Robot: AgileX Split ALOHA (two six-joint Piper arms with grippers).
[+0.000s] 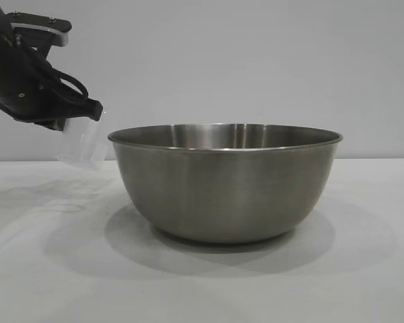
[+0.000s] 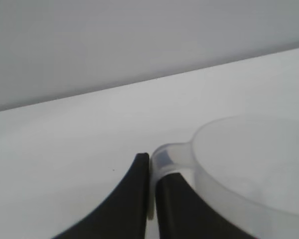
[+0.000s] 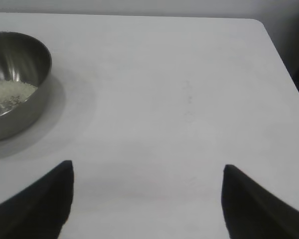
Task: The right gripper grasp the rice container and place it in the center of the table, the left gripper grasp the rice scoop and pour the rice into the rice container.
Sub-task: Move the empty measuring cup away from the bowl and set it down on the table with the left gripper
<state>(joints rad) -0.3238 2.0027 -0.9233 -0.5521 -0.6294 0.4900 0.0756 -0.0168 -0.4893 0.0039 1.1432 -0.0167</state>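
The rice is in the rice container (image 3: 10,93), and there is clear tabletop (image 1: 57,207) beside it. My left gripper should continue to lower the rice scoop until the scoop's base stands there, then let go.
The steel rice container (image 1: 225,182) stands on the white table (image 1: 47,269) at the middle. It also shows in the right wrist view (image 3: 15,84), with a pale heap of rice (image 3: 10,92) inside. My left gripper (image 2: 150,162) is shut on the loop handle of the translucent rice scoop (image 2: 249,169). It holds the scoop (image 1: 83,141) in the air just left of the container's rim. The scoop looks empty. My right gripper (image 3: 147,172) is open and empty above bare table, away from the container; it is out of the exterior view.
The table's far corner and right edge (image 3: 279,55) show in the right wrist view. A plain grey wall (image 1: 256,60) stands behind the table. The container casts a wide shadow (image 1: 81,235) on the tabletop.
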